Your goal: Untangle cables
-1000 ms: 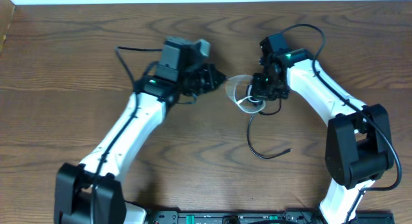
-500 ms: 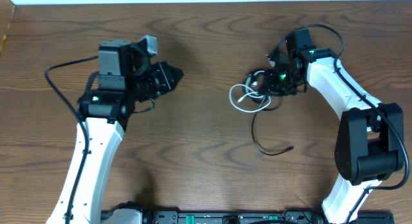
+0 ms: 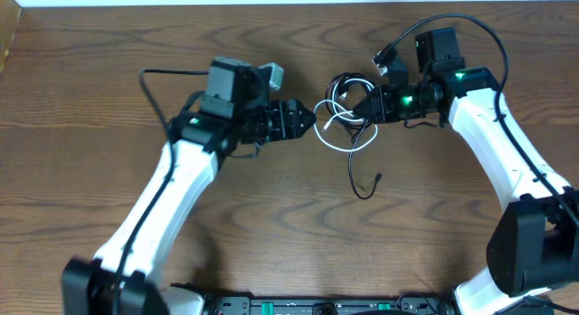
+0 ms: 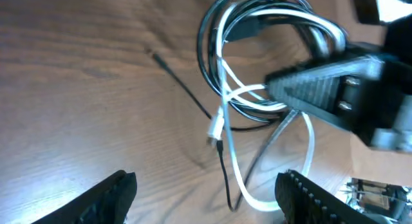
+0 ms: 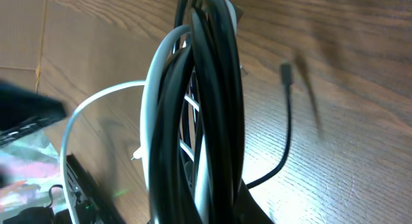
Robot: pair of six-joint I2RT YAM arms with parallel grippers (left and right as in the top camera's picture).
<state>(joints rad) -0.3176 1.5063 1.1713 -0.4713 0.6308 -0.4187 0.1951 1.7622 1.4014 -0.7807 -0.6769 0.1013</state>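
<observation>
The black and white loops (image 5: 199, 102) are pinched together in my right gripper, so it should open and move back before my left gripper takes the bundle (image 3: 340, 85).
The cables, one black and one white, form a looped bundle (image 3: 342, 123) at the table's middle back. My right gripper (image 3: 364, 104) is shut on the bundle's right side; up close the black and white loops (image 5: 199, 108) run straight through its jaws. A black tail (image 3: 355, 175) trails toward the front and ends in a small plug (image 5: 286, 69). My left gripper (image 3: 309, 118) stands open just left of the bundle. In its wrist view the fingers (image 4: 112, 193) are wide apart, with the white loop (image 4: 310, 143) and the black loops (image 4: 212, 37) lying ahead of them.
Bare brown wooden table (image 3: 271, 224) surrounds the bundle. A thick black wire (image 3: 167, 75) arcs off the left arm, and another (image 3: 479, 34) loops over the right arm. A dark rail (image 3: 317, 306) runs along the front edge.
My left arm swung back to the right, up to the bundle, and its jaws opened. My right gripper stayed shut on the cables and carried them slightly back, the black tail following.
</observation>
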